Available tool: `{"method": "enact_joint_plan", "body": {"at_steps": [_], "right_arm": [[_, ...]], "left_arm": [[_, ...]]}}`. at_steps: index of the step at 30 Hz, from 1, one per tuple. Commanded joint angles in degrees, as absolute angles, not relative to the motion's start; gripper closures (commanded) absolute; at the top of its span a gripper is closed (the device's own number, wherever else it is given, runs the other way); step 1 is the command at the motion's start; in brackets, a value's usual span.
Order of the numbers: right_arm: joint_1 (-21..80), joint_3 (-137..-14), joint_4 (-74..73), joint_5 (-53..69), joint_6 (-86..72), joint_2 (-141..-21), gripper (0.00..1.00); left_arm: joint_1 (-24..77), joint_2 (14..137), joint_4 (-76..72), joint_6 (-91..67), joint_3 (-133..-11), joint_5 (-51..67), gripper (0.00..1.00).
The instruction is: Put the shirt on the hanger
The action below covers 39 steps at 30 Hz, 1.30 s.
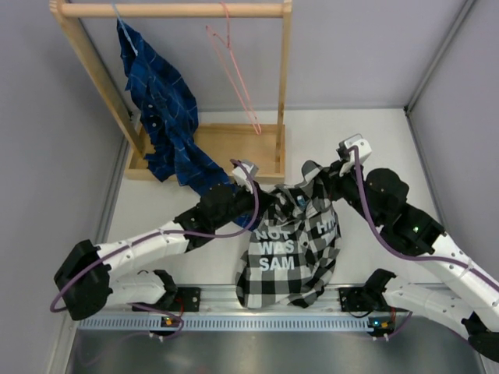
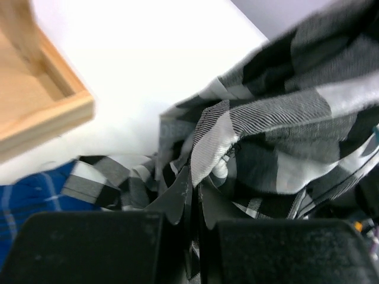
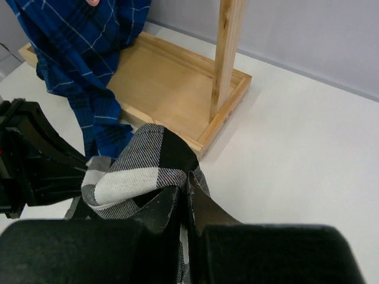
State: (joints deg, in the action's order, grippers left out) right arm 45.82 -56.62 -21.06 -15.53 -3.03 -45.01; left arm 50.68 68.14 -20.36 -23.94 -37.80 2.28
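Observation:
Both grippers are on the shirt [image 1: 299, 201] and the pink hanger is on the rail, so next my left gripper lowers the shirt while my right gripper gets the hanger [image 1: 256, 126].
The black-and-white checked shirt [image 1: 290, 253] with white lettering hangs between my two arms above the table's near middle. My left gripper [image 1: 265, 201] is shut on the shirt's upper left edge; the left wrist view shows checked cloth [image 2: 278, 130] pinched between the closed fingers [image 2: 177, 198]. My right gripper [image 1: 326, 181] is shut on the upper right edge, a fold of cloth [image 3: 139, 168] clamped between its fingers [image 3: 204, 207]. The pink wire hanger [image 1: 234, 74] hangs from the wooden rail [image 1: 171, 9] at the back, apart from the shirt.
A wooden rack with a tray base [image 1: 226, 144] stands at the back left, its right post [image 3: 228, 53] near my right gripper. A dark blue plaid shirt [image 1: 164, 109] on a pale blue hanger drapes from the rail down into the tray. Grey walls close in at the back, left and right.

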Motion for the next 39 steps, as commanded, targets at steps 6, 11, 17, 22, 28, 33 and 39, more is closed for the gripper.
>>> {"method": "enact_joint_plan", "body": {"at_steps": [6, 11, 17, 22, 28, 33, 39], "right_arm": [[45.62, -73.36, -21.27, -4.18, -4.04, -48.60, 1.00], [45.70, -93.11, -25.30, 7.79, -4.31, -54.91, 1.00], [45.70, -88.88, -28.39, 3.98, -9.21, -51.97, 1.00], [45.70, -69.91, -27.69, 0.35, -14.75, -43.43, 1.00], [45.70, -42.56, -22.50, -1.49, -24.60, -36.04, 1.00], [45.70, -44.99, -23.46, -0.35, -23.03, -38.23, 0.83], [45.70, -56.32, -26.37, -2.64, -18.11, -44.64, 0.00]], "left_arm": [[52.47, 49.15, -13.10, -9.61, -51.83, -17.84, 1.00], [52.47, 50.18, -2.04, -4.05, -75.38, -9.34, 1.00], [52.47, 45.37, -1.76, -8.95, -69.57, -3.87, 1.00], [52.47, 39.47, -4.47, -18.96, -50.58, -5.44, 1.00], [52.47, 31.47, -3.96, -39.97, -25.32, -27.05, 1.00], [52.38, 38.13, 5.62, -40.62, -30.13, -31.12, 1.00], [52.03, 54.47, 11.42, -38.06, -39.80, -27.00, 1.00]]}}
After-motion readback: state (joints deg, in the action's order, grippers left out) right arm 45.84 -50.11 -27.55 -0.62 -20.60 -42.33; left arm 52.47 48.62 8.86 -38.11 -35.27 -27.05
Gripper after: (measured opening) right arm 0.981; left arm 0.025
